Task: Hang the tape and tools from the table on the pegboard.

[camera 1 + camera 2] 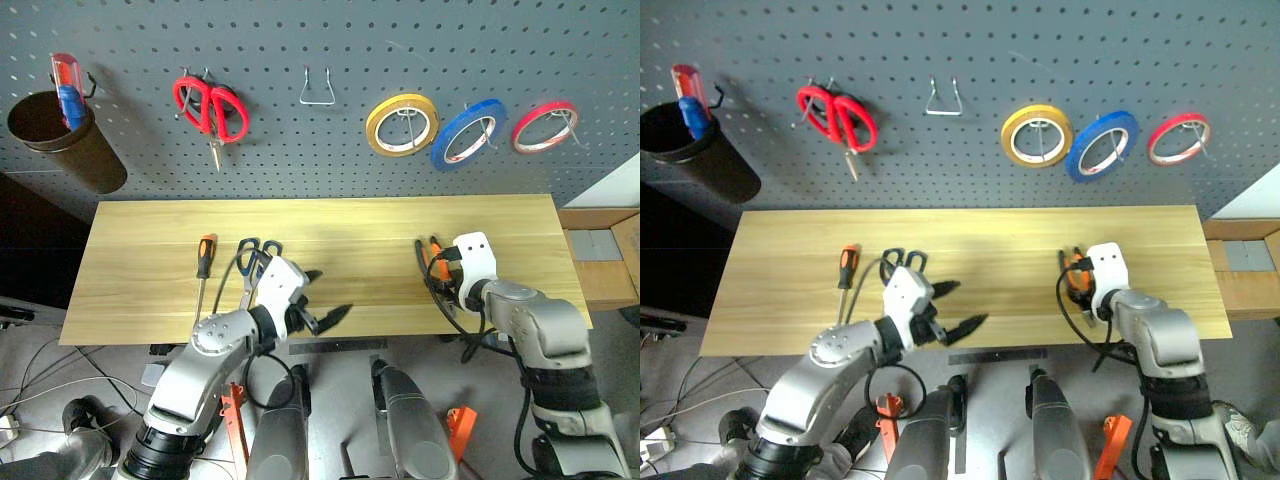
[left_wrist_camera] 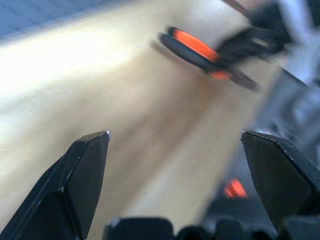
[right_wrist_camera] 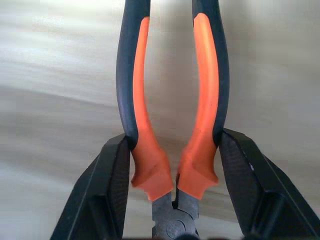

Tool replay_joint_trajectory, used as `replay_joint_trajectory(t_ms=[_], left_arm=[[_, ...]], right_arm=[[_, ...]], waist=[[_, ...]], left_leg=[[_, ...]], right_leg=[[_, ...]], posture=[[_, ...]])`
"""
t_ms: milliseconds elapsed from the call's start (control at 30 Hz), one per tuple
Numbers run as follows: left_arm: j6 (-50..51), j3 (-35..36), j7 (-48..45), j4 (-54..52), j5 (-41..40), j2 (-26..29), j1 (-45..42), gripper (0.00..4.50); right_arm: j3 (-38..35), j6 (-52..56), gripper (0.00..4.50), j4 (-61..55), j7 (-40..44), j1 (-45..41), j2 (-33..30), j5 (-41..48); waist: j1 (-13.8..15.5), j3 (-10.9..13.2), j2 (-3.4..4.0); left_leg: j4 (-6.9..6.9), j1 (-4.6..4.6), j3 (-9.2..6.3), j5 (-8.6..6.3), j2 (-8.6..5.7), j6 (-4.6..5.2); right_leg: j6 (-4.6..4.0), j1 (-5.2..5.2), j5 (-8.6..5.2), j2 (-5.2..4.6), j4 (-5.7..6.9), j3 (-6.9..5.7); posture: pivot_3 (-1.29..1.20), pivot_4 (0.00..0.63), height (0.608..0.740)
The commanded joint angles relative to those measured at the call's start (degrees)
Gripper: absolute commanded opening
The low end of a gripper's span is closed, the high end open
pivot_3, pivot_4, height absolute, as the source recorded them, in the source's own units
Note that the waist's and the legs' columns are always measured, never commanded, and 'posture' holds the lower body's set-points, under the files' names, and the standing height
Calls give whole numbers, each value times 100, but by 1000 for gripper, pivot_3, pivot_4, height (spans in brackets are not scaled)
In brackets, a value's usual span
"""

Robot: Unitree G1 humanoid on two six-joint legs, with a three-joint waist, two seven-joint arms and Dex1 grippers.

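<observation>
The robot's left gripper has its open fingers aimed at the pliers (image 1: 438, 262) that the right gripper holds, so next the left gripper turns back to the screwdriver and scissors (image 1: 248, 260).
My right gripper (image 3: 175, 141) is shut on the orange-and-black pliers (image 3: 206, 75), one finger pressing each handle near the pivot, over the right part of the table (image 1: 350, 225). The pliers (image 1: 429, 254) stick out to the left of that gripper. At the table's front left my left gripper (image 1: 330, 292) is open and empty, with its fingers (image 2: 85, 170) pointing along the tabletop toward the pliers. A slim orange-and-black screwdriver (image 1: 204, 262) lies left of it. The dark-blue scissors (image 1: 256, 252) lie beside it, partly hidden by that hand. The blue tape (image 1: 468, 133) hangs on the pegboard (image 1: 300, 40).
Red-handled scissors (image 1: 211, 107), a yellow roll (image 1: 401, 124) and a red roll (image 1: 544, 126) hang on pegboard hooks. A bare wire hook (image 1: 316, 90) is between the scissors and the rolls. A brown cup (image 1: 60, 140) hangs at far left. An open cardboard box stands by the table's right end.
</observation>
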Motion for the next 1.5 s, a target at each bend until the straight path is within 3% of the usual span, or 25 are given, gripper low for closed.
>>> replay_joint_trajectory(t_ms=[33,200,467,567,900,1200,1500], left_arm=[[-74,599,207,-779,-354,28,101,4500],[-43,1118,614,-1072,-422,39,-44,4500],[-948,965,1533,-457,435,-456,-437,4500],[-1166,963,1740,-469,571,-606,-346,4500],[-1908,429,1593,-683,823,-662,175,4500],[-2672,227,1599,-758,1280,-615,213,4500],[-2801,395,1908,-938,1287,-799,99,4500]], right_arm=[[-14,-299,2126,-1095,741,-120,54,802],[-281,-903,2126,-711,826,-1303,776,1309],[-84,-3116,2126,957,1091,-2865,1433,702],[-42,-3869,2126,1472,1063,-3308,1654,478],[-88,-4888,2126,2302,1139,-3946,1978,356],[47,-5776,2126,2944,528,-4604,2402,-286],[-51,-6433,2126,4002,250,-4860,2623,-550]], waist=[[-3,0,0],[18,0,0],[151,-7,-11],[158,-7,-12],[164,-7,-12],[146,-7,-11],[156,-7,-11]], left_leg=[[0,0,-3,0,0,0],[9,-1,-10,2,0,-3],[12,-8,-13,8,-6,-11],[14,-61,-11,13,-2,-18],[12,-61,-10,11,4,-15],[12,-54,-10,15,2,-21],[13,-56,-9,16,2,-21]], right_leg=[[-1,0,0,5,-1,-3],[-24,0,16,4,6,-9],[-32,-2,30,-1,3,-21],[-42,-57,37,-8,18,-22],[-44,-59,38,-21,17,-24],[-57,-60,45,-5,26,-28],[-57,-60,46,-12,27,-28]], posture=[[-18,406,740],[16,386,740],[5,371,740],[8,374,740],[26,378,740],[1,369,740],[11,369,740]])
